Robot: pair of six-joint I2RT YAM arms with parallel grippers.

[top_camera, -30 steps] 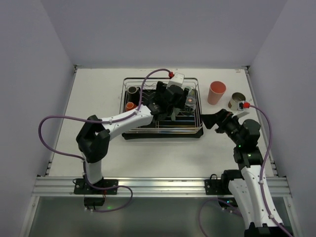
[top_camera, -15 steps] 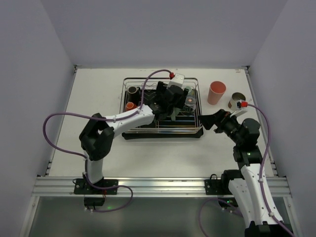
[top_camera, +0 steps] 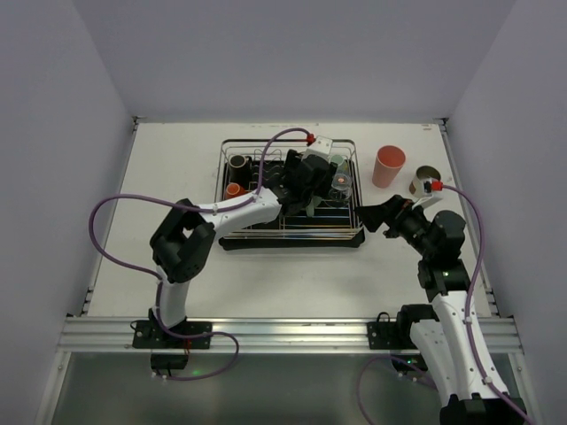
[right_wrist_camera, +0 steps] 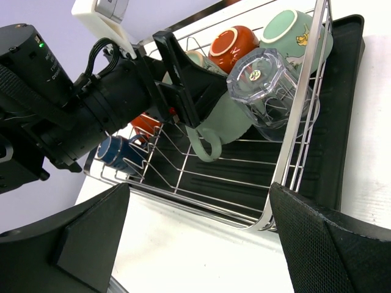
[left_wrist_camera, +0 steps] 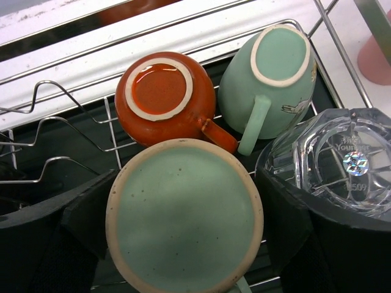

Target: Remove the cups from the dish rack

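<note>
My left gripper is holding the mint-green mug upside down, so next my right gripper takes it from there and sets it upright next to the pink tumbler.
The dish rack stands at mid-table with cups in it. In the left wrist view an upturned mint-green mug fills the space between my left gripper fingers; the jaws stand wide on either side of it, close to its sides. Beyond it lie an orange mug, a second mint-green mug and a clear glass. My right gripper is open over bare table just off the rack's near right corner, holding nothing.
A pink tumbler and a shiny metal cup stand on the table right of the rack. At the rack's left end sit a black cup, an orange cup and a dark blue cup.
The left arm's elbow has swung right and towards the rack, pushing the gripper further over the mint-green mug. The right arm has barely moved.
</note>
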